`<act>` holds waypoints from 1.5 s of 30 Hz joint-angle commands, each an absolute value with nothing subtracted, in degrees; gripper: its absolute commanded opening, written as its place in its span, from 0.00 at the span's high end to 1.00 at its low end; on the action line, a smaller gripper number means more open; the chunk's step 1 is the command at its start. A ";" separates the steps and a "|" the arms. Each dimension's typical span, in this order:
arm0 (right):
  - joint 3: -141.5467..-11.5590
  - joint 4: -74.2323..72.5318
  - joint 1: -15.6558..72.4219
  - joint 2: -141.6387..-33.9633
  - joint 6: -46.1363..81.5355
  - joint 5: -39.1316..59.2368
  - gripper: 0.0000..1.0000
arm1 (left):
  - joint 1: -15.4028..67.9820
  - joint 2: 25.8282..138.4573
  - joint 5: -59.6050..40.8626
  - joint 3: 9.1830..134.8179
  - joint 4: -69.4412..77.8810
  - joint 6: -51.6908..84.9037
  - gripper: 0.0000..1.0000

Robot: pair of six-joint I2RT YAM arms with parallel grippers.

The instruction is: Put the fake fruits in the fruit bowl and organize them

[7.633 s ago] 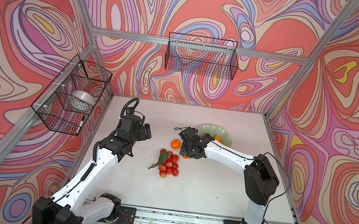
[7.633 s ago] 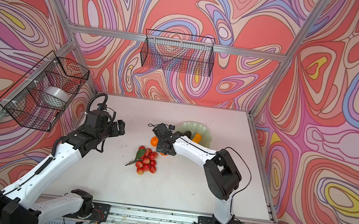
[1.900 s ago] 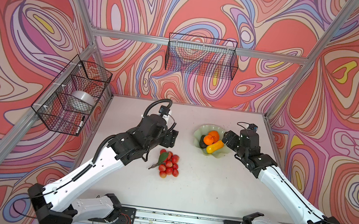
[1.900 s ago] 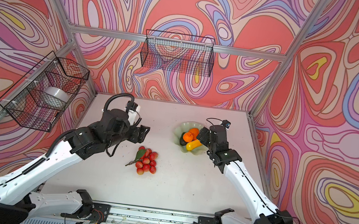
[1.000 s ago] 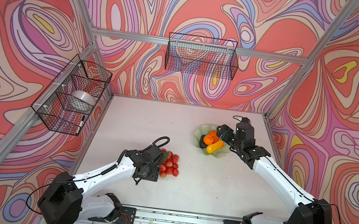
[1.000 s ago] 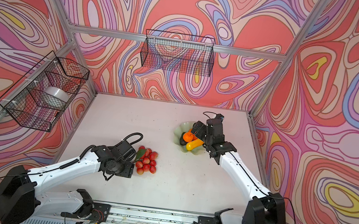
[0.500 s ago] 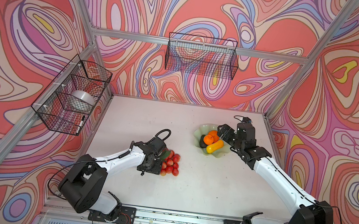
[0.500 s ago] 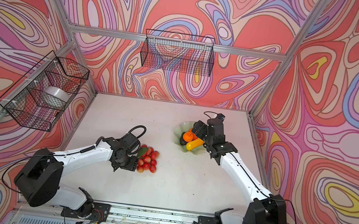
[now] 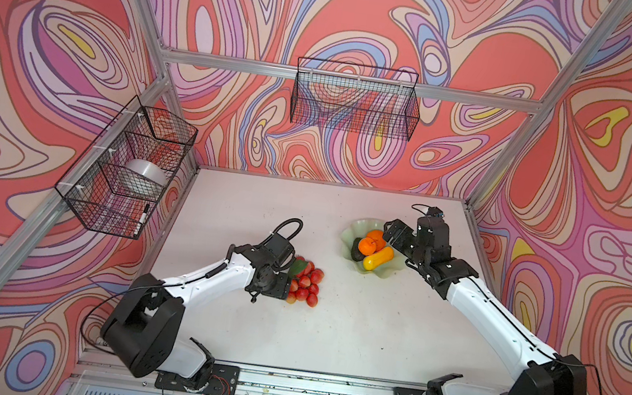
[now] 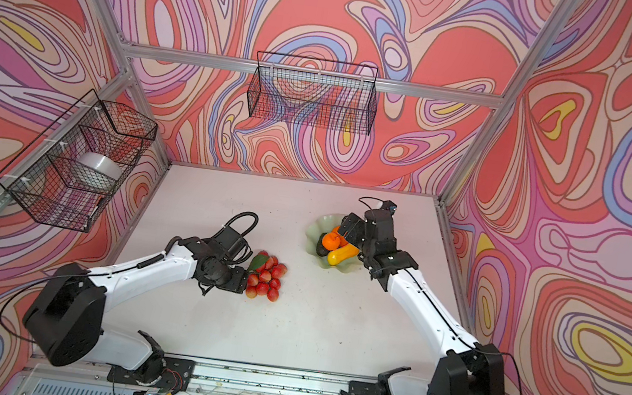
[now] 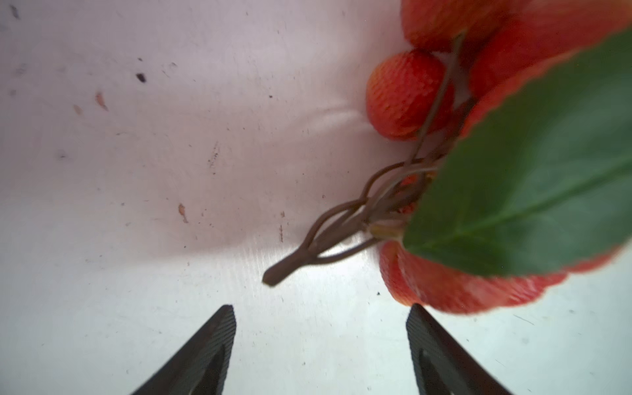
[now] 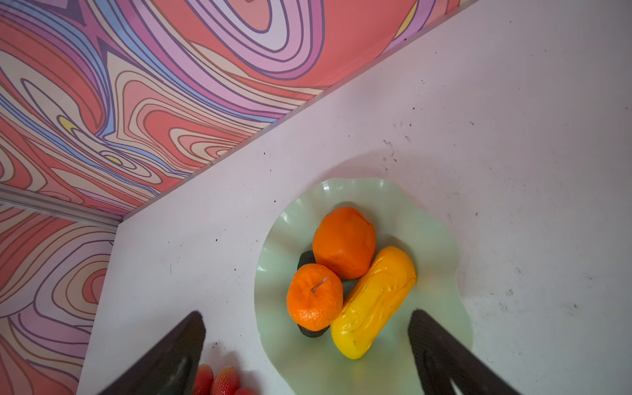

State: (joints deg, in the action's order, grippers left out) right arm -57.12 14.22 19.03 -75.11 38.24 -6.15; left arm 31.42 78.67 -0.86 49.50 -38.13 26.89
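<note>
I should move my left gripper back and take the cluster with my right gripper, because the cluster's red balls (image 9: 309, 286) are on the bowl's side of my left gripper.
The pale green fruit bowl (image 9: 371, 272) (image 12: 437, 239) holds two oranges (image 12: 343, 242) (image 12: 314, 297), a yellow fruit (image 12: 372, 301) and a dark avocado (image 12: 306, 258) half hidden under them. My right gripper (image 9: 394, 234) (image 12: 306, 313) hovers open and empty over the bowl's right side. The cluster of red balls with a green leaf (image 9: 306, 283) (image 11: 407, 95) lies on the table left of the bowl. My left gripper (image 9: 287, 287) (image 11: 319, 309) is low on the cluster's left side, open. The cluster's brown stem (image 11: 290, 265) lies just ahead of its fingertips, untouched.
A black wire basket (image 9: 129, 172) on the left wall holds a white round object and a marker. Another wire basket (image 9: 355, 99) hangs on the back wall. The arms' base rail (image 9: 300, 385) runs along the table's front edge.
My left arm has pulled in, bringing its gripper up against the cluster's stem side, with the jaws a little wider. The right arm has moved up and to the left, and its gripper has opened wider.
</note>
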 commanded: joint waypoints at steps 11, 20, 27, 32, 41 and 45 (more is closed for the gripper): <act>-58.33 14.50 18.72 -75.84 33.95 -5.27 0.04 | 30.94 71.24 -2.29 42.15 -25.90 57.46 0.16; -56.45 13.97 18.72 -73.21 33.05 -5.23 0.04 | 30.94 79.95 2.85 44.20 -21.57 65.90 0.16; -55.96 13.97 18.72 -73.25 32.82 -4.92 0.04 | 30.97 80.20 3.88 45.87 -17.06 65.55 0.29; -58.04 16.44 18.72 -74.72 30.69 -3.89 0.05 | 30.94 81.13 3.35 47.20 -17.68 61.76 0.31; -57.38 17.67 18.77 -75.83 31.97 0.13 0.07 | 30.41 87.52 -0.61 49.85 -18.49 58.88 0.30; -56.97 17.59 18.74 -75.81 32.56 0.52 0.07 | 30.41 91.22 -2.11 52.13 -17.28 58.50 0.35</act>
State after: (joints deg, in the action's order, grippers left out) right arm -57.43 17.41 19.03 -75.46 32.03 -0.43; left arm 30.68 89.58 -0.71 49.98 -18.09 59.13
